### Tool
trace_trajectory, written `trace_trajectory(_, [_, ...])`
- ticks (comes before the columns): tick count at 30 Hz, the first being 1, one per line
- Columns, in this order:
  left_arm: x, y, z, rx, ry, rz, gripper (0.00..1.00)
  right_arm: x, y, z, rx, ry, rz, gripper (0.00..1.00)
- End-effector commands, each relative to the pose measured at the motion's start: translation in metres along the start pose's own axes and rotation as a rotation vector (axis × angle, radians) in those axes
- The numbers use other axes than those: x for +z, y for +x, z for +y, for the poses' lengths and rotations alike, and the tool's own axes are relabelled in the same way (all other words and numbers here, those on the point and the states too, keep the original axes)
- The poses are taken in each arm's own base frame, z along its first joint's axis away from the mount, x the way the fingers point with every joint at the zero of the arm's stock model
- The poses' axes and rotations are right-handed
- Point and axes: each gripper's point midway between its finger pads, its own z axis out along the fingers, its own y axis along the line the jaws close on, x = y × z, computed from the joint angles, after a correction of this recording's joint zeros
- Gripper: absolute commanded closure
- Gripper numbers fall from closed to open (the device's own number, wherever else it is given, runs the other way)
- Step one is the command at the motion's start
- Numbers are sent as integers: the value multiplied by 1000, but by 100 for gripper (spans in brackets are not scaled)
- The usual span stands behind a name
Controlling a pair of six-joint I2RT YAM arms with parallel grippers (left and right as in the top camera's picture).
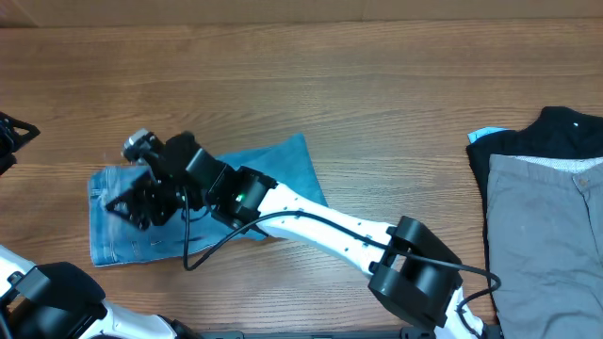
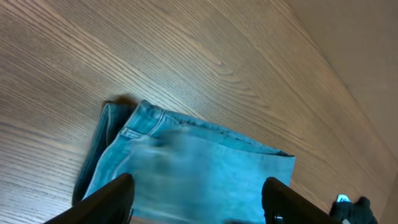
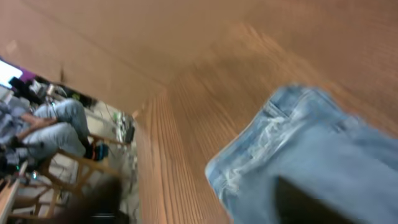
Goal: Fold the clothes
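Note:
Next, I take the jeans by their frayed end [image 1: 107,232] with my left gripper and by the jeans' opposite end [image 1: 306,173] with my right gripper, because my right gripper is reaching across the jeans to the frayed end.
The light blue jeans [image 1: 283,169] lie folded into a compact rectangle on the left half of the table. My right arm reaches across them from the lower right. Its gripper [image 1: 141,200] is over the jeans' left end, fingers apart and holding nothing. The blurred right wrist view shows the frayed denim edge [image 3: 298,143] under one finger. My left gripper [image 1: 9,137] is at the far left edge, away from the jeans. In the left wrist view its fingers [image 2: 199,182] are wide apart and empty, with the jeans [image 2: 199,155] seen beyond them.
A grey garment [image 1: 546,235] lies on a black garment [image 1: 565,132] at the right edge of the table. The wooden table [image 1: 358,85] stretches between the two piles. The left arm's base [image 1: 47,301] is at the lower left.

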Motion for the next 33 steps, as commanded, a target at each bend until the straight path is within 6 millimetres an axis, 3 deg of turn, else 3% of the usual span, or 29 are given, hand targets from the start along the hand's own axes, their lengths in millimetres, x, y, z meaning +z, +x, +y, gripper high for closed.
trace_trajectory(1, [-3, -3, -9, 42, 24, -16, 31, -16, -18, 11, -58, -12, -23, 0])
trace_trajectory(6, [-1, 0, -14, 49, 29, 0, 29, -71, -32, -38, 55, 136, 29, 9])
trace_trajectory(11, [10, 12, -32, 134, 39, 54, 29, -155, -30, -118, 258, 362, 95, 15])
trace_trajectory(14, [24, 22, -42, 188, 8, 107, 30, -208, -10, -171, 432, 495, 154, 26])
trace_trajectory(16, [38, 31, -45, 226, -33, 154, 36, -243, 11, -202, 530, 568, 209, 38])
trace_trajectory(19, [66, 46, -48, 266, -70, 230, 42, -275, 42, -232, 605, 624, 293, 47])
trace_trajectory(24, [118, 84, -32, 284, -110, 378, 47, -294, 95, -251, 678, 631, 421, 49])
trace_trajectory(30, [171, 132, 0, 255, -117, 505, 50, -266, 141, -238, 675, 426, 483, 41])
trace_trajectory(33, [191, 145, 17, 243, -138, 508, 51, -248, 155, -234, 654, 346, 463, 40])
